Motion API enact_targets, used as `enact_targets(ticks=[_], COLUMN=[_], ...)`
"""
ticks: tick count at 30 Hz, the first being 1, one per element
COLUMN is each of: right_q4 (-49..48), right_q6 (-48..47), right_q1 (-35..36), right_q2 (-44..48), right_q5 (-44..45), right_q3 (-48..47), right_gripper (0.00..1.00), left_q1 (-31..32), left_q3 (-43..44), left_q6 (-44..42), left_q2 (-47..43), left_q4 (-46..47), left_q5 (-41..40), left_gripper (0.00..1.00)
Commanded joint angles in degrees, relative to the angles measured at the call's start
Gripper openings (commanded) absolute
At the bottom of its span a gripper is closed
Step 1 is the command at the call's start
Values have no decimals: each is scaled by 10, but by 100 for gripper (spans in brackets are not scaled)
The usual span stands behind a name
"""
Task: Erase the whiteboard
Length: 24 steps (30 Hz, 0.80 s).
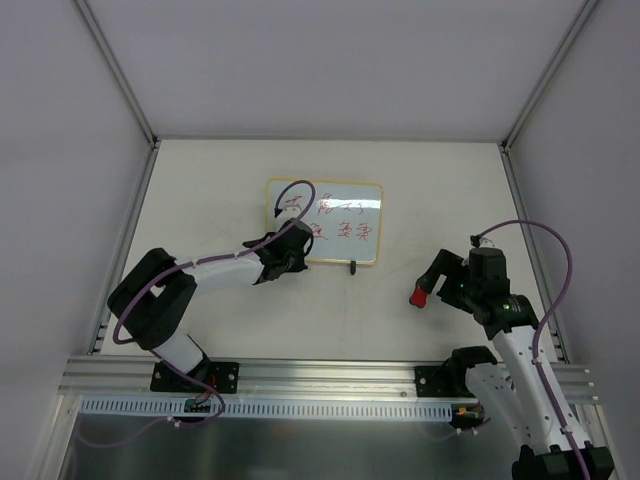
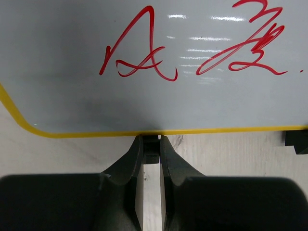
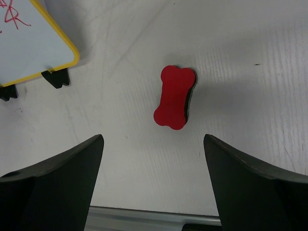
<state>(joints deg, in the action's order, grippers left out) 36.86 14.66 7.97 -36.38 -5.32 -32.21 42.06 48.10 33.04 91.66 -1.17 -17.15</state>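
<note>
The red handwriting (image 1: 318,231) is under my left gripper on the clip foot, so this gripper should open and hold the frame's far corner (image 1: 270,183) while my right gripper wipes.
The whiteboard (image 1: 340,200) lies flat mid-table, with a pale-yellow frame and red handwriting on it. It also shows in the left wrist view (image 2: 144,96) and at the top left of the right wrist view (image 3: 29,48). My left gripper (image 1: 297,243) (image 2: 151,143) is at the board's near edge, shut on one black clip foot (image 2: 151,150). The red bone-shaped eraser (image 1: 420,296) (image 3: 174,96) lies on the table to the right of the board. My right gripper (image 1: 436,283) (image 3: 153,139) is wide open and empty, just short of the eraser.
The board's second black clip foot (image 1: 353,266) (image 2: 296,140) (image 3: 55,77) sticks out at its near edge. Grey walls enclose the table on three sides. An aluminium rail (image 1: 330,375) runs along the near edge between the arm bases.
</note>
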Motion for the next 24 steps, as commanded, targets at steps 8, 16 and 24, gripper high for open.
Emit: enact_targets(ticks=[8,16,24], right_q4=[-25,-42,-76], right_q6=[78,131,139], right_q1=[92,140,145], right_q2=[-95,-201,-258], right_q5=[156,201,213], right_q3=[-7,-20,-41], right_gripper=[85,82,71], left_q1=[90,110,110], left_q3=[-47,-32,-9], left_q6=[204,215,200], left_q2=[-22,-15,-17], left_q4=[-111,-128,-139], left_q5=[-65,-64,-66], left_gripper=[0,0,12])
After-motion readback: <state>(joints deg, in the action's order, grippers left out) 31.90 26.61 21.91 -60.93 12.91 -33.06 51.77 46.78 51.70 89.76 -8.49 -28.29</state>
